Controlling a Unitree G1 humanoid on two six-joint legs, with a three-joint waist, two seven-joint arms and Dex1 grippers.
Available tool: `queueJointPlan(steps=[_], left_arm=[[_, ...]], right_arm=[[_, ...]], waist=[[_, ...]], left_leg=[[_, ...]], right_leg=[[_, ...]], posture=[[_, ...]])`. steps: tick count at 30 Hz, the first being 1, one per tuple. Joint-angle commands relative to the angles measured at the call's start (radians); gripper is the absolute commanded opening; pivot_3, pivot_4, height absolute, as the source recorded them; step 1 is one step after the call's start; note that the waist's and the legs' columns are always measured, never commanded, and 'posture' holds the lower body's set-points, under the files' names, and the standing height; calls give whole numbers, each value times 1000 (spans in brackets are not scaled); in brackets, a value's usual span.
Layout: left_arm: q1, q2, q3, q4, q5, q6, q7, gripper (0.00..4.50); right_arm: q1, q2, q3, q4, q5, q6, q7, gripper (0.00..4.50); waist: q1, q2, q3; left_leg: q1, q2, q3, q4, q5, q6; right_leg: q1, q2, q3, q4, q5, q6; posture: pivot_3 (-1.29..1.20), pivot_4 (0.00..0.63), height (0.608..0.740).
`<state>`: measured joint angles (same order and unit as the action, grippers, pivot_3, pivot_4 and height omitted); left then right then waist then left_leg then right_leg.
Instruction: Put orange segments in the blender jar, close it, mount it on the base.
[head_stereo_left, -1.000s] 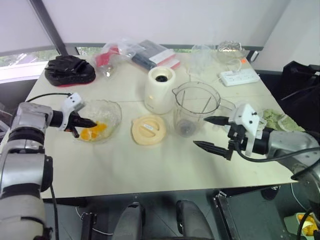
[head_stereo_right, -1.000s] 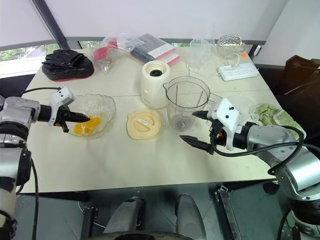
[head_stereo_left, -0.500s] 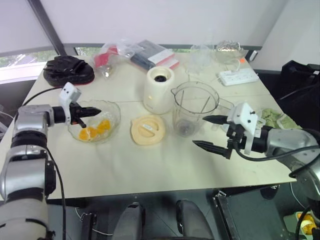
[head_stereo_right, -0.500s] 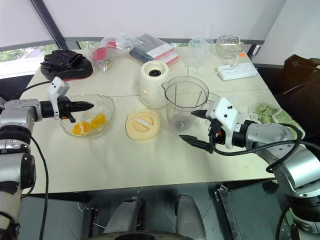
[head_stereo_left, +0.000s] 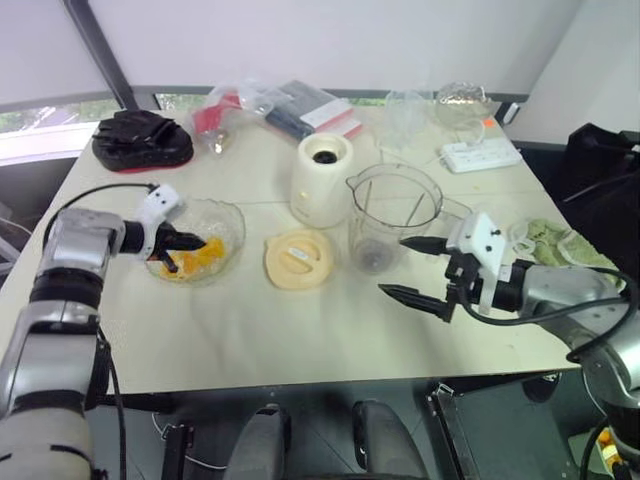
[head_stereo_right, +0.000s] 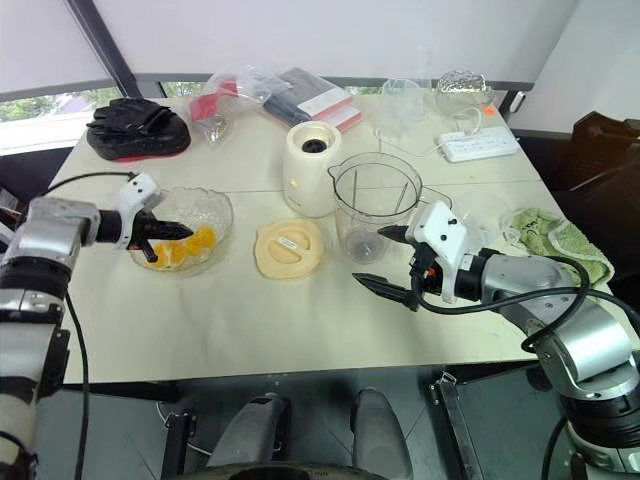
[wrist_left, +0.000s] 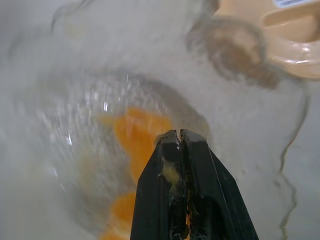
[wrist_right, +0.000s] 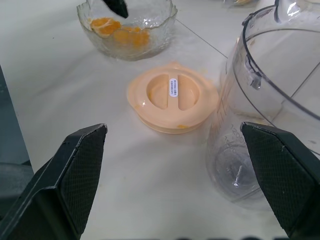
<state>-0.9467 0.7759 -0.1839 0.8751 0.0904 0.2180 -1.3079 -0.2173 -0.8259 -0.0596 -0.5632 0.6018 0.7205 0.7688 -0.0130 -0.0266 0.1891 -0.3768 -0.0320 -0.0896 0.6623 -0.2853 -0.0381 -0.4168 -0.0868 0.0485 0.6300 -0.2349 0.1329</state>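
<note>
The left gripper's shut fingers have only a smear of pulp (wrist_left: 171, 173) on them, so the robot should open them and come down from above around the orange segments in the bowl (head_stereo_right: 202, 239).
Several orange segments (head_stereo_left: 196, 259) lie in a clear crinkled bowl (head_stereo_left: 228, 216) at the table's left. My left gripper (head_stereo_left: 192, 243) is shut, and its tips dip into the bowl just over the segments. Seen from the left wrist, the fingers (wrist_left: 165, 165) press together with only a smear of pulp on them. The clear blender jar (head_stereo_left: 392, 215) stands upright and empty at the centre. The cream-white base (head_stereo_left: 321, 180) stands just behind it to the left. My right gripper (head_stereo_left: 395, 267) hangs open beside the jar's front right, holding nothing.
A flat cream-yellow lid (head_stereo_left: 298, 259) lies between the bowl and the jar. At the back are plastic bags (head_stereo_left: 235, 105), a black pad (head_stereo_left: 140, 140), a clear cup (head_stereo_left: 405, 110) and a power strip (head_stereo_left: 480, 153). A green cloth (head_stereo_left: 560, 240) lies at the right edge.
My left gripper lifted above the bowl's rim half a second ago and has come back down into the bowl, still shut. The right gripper has shifted slightly to the left and stayed open.
</note>
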Motion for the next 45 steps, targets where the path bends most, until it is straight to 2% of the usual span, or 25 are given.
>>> queueJointPlan(steps=[1,8,11,15,19,33,45], left_arm=[[-74,3,-61,58,61,-85,-64,65],[-157,-48,-170,218,182,-227,-77,65],[-167,-59,-178,266,207,-262,-39,885],[-175,-69,-171,305,219,-280,3,2795],[-184,-74,-168,323,221,-288,14,2795],[-240,-55,-187,356,288,-317,14,2795],[-241,-63,-189,385,310,-316,88,2795]], right_arm=[[-13,-1,-3,-8,-2,-13,13,4500],[-31,-8,2,5,-12,-14,37,4500],[-19,-7,-3,-5,-12,-13,35,4500],[-1,-5,-9,-20,-10,-9,26,4500],[8,-6,-12,-27,-7,-6,21,4500],[-6,-2,-1,-16,-17,-15,22,4500],[-17,18,11,-7,-36,-22,15,4500]], waist=[[-3,0,0],[-5,0,0],[-4,0,0],[-1,0,0],[0,0,0],[-1,0,0],[-1,0,0]], left_leg=[[0,0,0,0,0,0],[0,0,0,0,0,0],[-1,0,0,0,0,1],[-5,0,0,1,0,1],[-10,0,-1,3,0,1],[-11,-1,-1,3,0,1],[-11,-1,-1,3,0,1]], right_leg=[[0,0,0,0,0,0],[0,0,0,0,0,0],[-2,0,0,0,0,0],[-5,0,0,0,0,0],[-9,0,0,1,0,1],[-9,0,0,1,1,1],[-9,0,0,1,1,1]], posture=[[0,150,740],[0,150,740],[0,150,740],[0,150,740],[0,150,740],[0,150,740],[0,150,740]])
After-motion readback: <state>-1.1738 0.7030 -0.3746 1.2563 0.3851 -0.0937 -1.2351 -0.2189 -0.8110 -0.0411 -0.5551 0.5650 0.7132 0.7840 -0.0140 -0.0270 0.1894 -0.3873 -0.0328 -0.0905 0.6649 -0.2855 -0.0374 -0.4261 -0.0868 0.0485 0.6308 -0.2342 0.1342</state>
